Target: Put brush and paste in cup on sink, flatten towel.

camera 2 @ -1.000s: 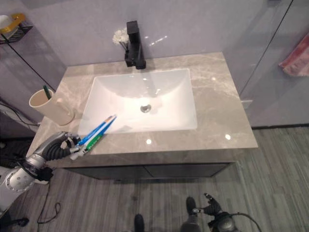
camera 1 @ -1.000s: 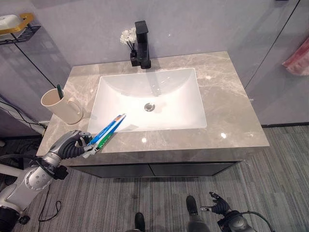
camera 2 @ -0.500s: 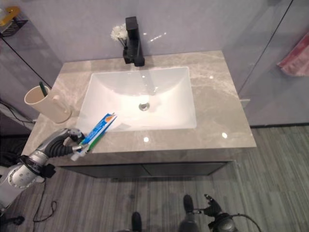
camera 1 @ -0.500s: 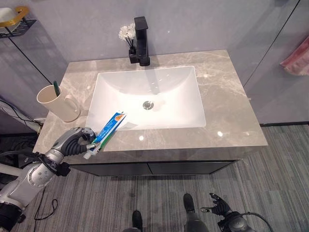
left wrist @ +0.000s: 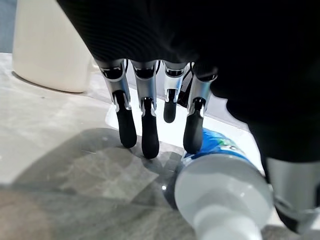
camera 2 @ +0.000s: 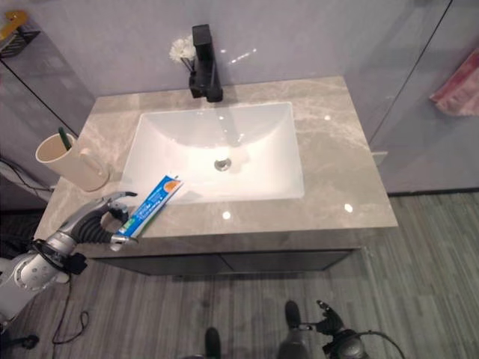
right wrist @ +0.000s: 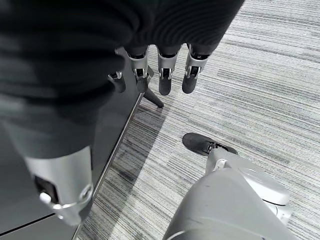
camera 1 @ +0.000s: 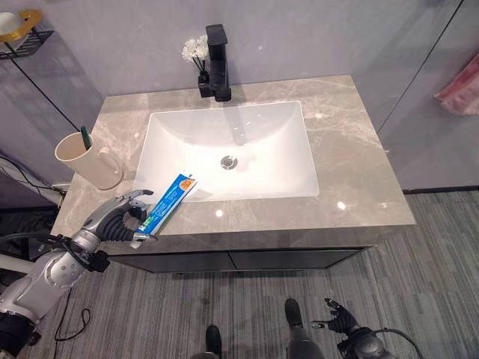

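The flat end sticks out over the edge of the sink in a straight line, so the toothpaste tube will stay straight when I lift its white cap end.
A blue and white toothpaste tube lies flat on the grey marble counter, by the front left corner of the white sink. Its white cap points toward the counter's front edge. My left hand is open at the cap end; its fingers stand straight with their tips on the counter beside the tube, and the thumb is on the tube's other side. A cream cup stands upright to the left of the sink with a green toothbrush in it. My right hand hangs low by the floor, open.
A black faucet and a small vase of white flowers stand behind the sink. A pink towel hangs at the far right past a glass panel. A wire shelf with a gold dish is on the wall, upper left.
My left hand's fingers have uncurled from the tube. The tube has turned from edge-on to flat and now rests on the counter. The camera has shifted slightly.
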